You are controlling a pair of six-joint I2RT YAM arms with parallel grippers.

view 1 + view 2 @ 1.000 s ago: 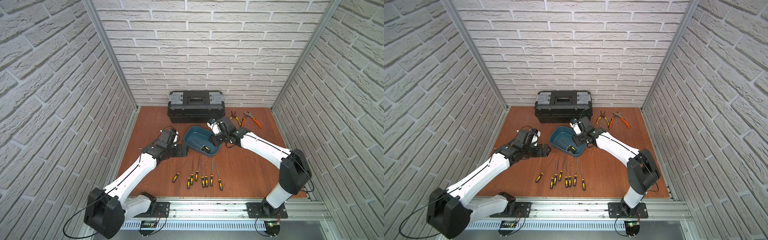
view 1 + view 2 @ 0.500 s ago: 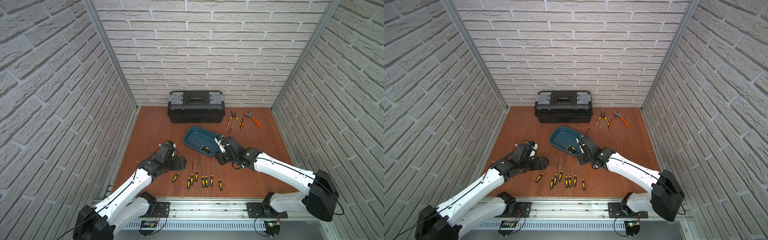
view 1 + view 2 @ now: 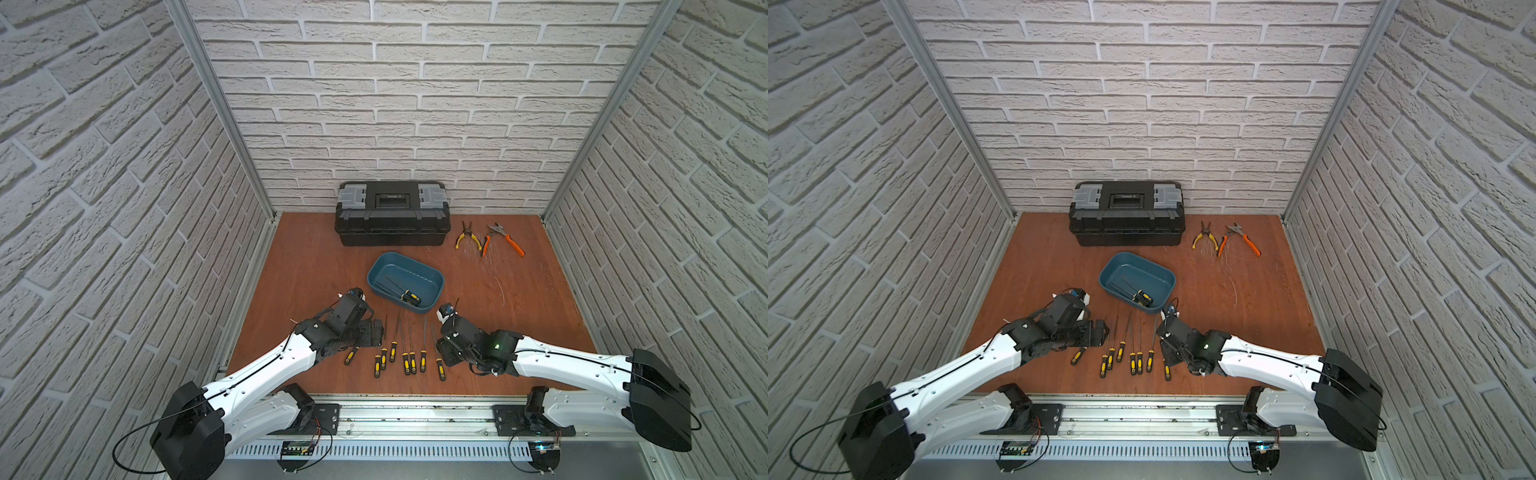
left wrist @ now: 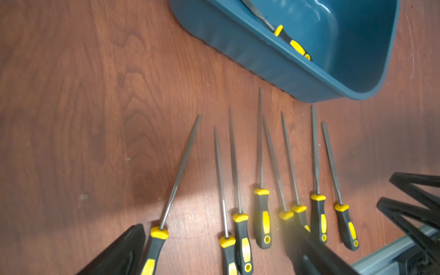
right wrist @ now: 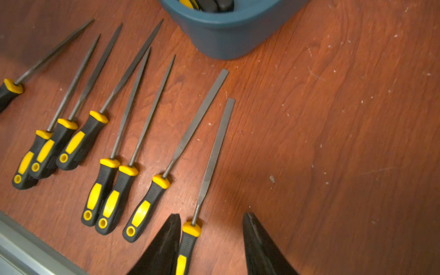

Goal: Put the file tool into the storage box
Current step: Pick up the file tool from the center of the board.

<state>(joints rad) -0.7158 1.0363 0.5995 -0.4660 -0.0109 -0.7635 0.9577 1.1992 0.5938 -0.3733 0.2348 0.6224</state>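
The end file's handle [image 3: 441,369] lies clear of the next file, with room for a finger [image 3: 432,366], so the robot's right gripper keeps going down until its fingers straddle that handle.
Several file tools [image 3: 405,357] with black-and-yellow handles lie in a row on the wooden table, tips toward the storage box. The teal storage box [image 3: 415,270] [image 3: 1142,270] stands just behind them, with black-and-yellow handled files [image 3: 409,297] lying inside. My right gripper [image 5: 212,215] [image 3: 442,353] is open and low over the right end of the row. The last file's handle [image 5: 189,240] lies between its fingers, close against one of them. My left gripper [image 4: 214,228] [image 3: 376,332] is open wide over the left end, with several handles between its fingers.
A black toolbox [image 3: 392,216] with grey latches stands against the back wall. Yellow pliers [image 3: 467,239] and orange pliers [image 3: 505,241] lie to its right. A metal rail [image 3: 415,411] borders the table's front edge, and brick walls close in on three sides.
Both arms have drawn back from the storage box toward the front. The right gripper went from the box's rim down to the rightmost file. The left gripper came over the row's left end.
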